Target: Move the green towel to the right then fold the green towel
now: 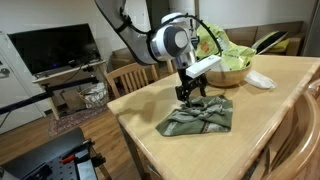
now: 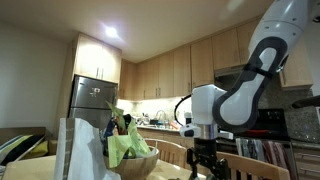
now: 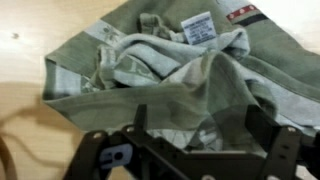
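Note:
The green towel's bunched folds (image 3: 205, 88) are under my gripper, so I should move away and come down at the flatter corner (image 1: 164, 129) near the table's front edge.
The green towel (image 1: 199, 117) lies crumpled on the wooden table (image 1: 150, 115), an olive cloth with paler panels. In the wrist view the green towel (image 3: 170, 65) fills most of the picture, bunched in folds with a white label on top. My gripper (image 1: 190, 94) hangs just over the towel's far edge. In the wrist view my gripper (image 3: 200, 128) is open, its dark fingers (image 3: 140, 120) standing wide apart above the cloth and gripping nothing. From the low exterior view the gripper (image 2: 203, 160) shows, but the towel is hidden.
A wooden bowl (image 1: 228, 72) holding something yellow-green stands behind the towel, with a white object (image 1: 259, 80) to its right. Wooden chairs (image 1: 130, 78) stand at the table's far side. The table's front edge (image 1: 140, 135) runs close to the towel.

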